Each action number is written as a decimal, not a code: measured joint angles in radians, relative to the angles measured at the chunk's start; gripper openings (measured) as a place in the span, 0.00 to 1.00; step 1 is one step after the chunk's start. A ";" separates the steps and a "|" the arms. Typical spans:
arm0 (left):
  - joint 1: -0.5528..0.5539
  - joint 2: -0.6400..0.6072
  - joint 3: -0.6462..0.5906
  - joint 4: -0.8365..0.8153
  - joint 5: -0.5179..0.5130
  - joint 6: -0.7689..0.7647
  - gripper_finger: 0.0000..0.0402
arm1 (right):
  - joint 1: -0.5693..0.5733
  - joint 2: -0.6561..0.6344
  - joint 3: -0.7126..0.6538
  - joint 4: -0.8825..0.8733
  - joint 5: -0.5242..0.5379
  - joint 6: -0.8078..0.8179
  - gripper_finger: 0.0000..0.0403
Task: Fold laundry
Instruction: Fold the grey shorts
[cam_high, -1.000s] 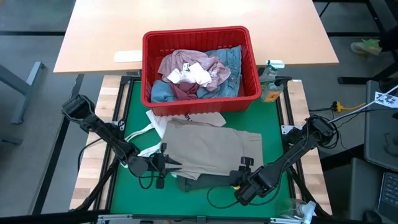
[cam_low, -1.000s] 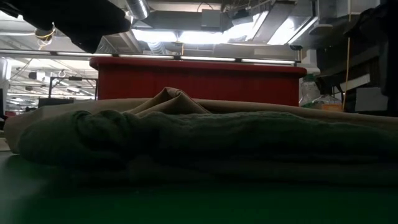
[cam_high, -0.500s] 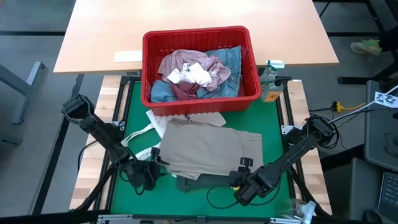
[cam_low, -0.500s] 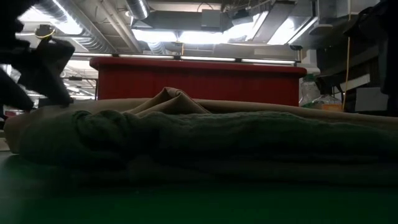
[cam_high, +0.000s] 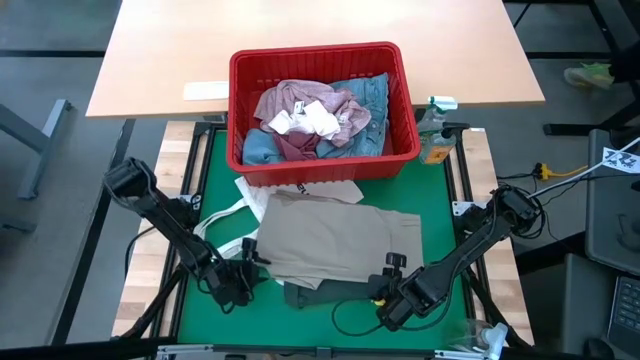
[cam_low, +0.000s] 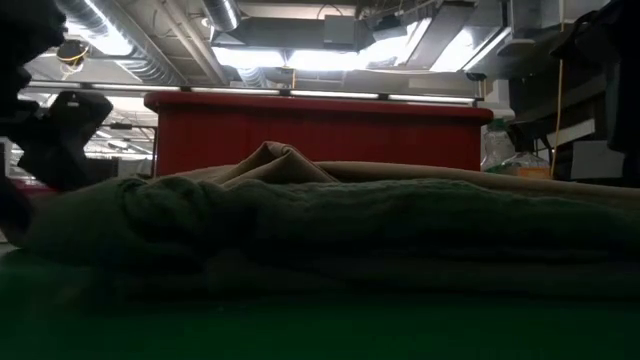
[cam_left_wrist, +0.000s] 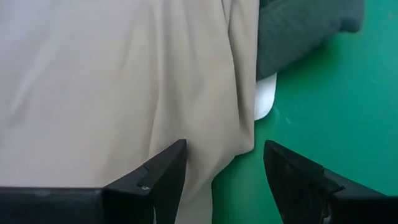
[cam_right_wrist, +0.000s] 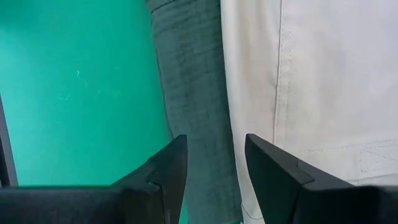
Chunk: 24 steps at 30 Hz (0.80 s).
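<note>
My gripper will lift the beige shorts (cam_high: 342, 236), and they should fold over and leave the dark green top (cam_high: 318, 293) behind, because the top sticks out loose from under them.
Folded beige shorts (cam_high: 335, 240) lie flat on the green mat, on top of a dark green top (cam_high: 315, 293) that shows at their near edge. More laundry fills the red basket (cam_high: 315, 50): a pink top (cam_high: 300, 100), blue jeans (cam_high: 370, 95) and white socks (cam_high: 310, 120). My left gripper (cam_high: 252, 272) is open and low at the shorts' near left corner, whose edge (cam_left_wrist: 233, 146) lies between its fingers. My right gripper (cam_high: 385, 278) hangs open above the near right corner, over the green top's edge (cam_right_wrist: 193, 93). My left gripper comes slanting down from the table's left, and its open fingers (cam_left_wrist: 165, 171) stand on either side of the shorts' left edge. I cannot tell whether they touch the cloth.
A white tote bag (cam_high: 235, 215) lies on the mat left of the shorts, partly under them. A spray bottle (cam_high: 435, 130) stands right of the basket. Beyond the mat is a wooden table (cam_high: 300, 25). Bare green mat (cam_high: 330, 330) shows along the near edge.
My left gripper has sunk and gone toward the table's near left, tipping more level, and its fingers stand wider apart than before. It now sits low at the shorts' left corner. The clothes have not moved.
</note>
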 joint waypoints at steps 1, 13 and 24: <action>0.000 0.013 0.000 0.010 0.000 0.001 0.51 | 0.000 0.000 0.000 0.000 0.000 0.000 0.41; 0.058 0.085 0.001 0.062 0.001 0.000 0.51 | 0.000 0.000 0.000 0.011 0.001 0.000 0.41; 0.077 0.088 0.001 0.066 0.004 0.001 0.31 | 0.000 0.000 0.000 0.026 0.001 0.000 0.41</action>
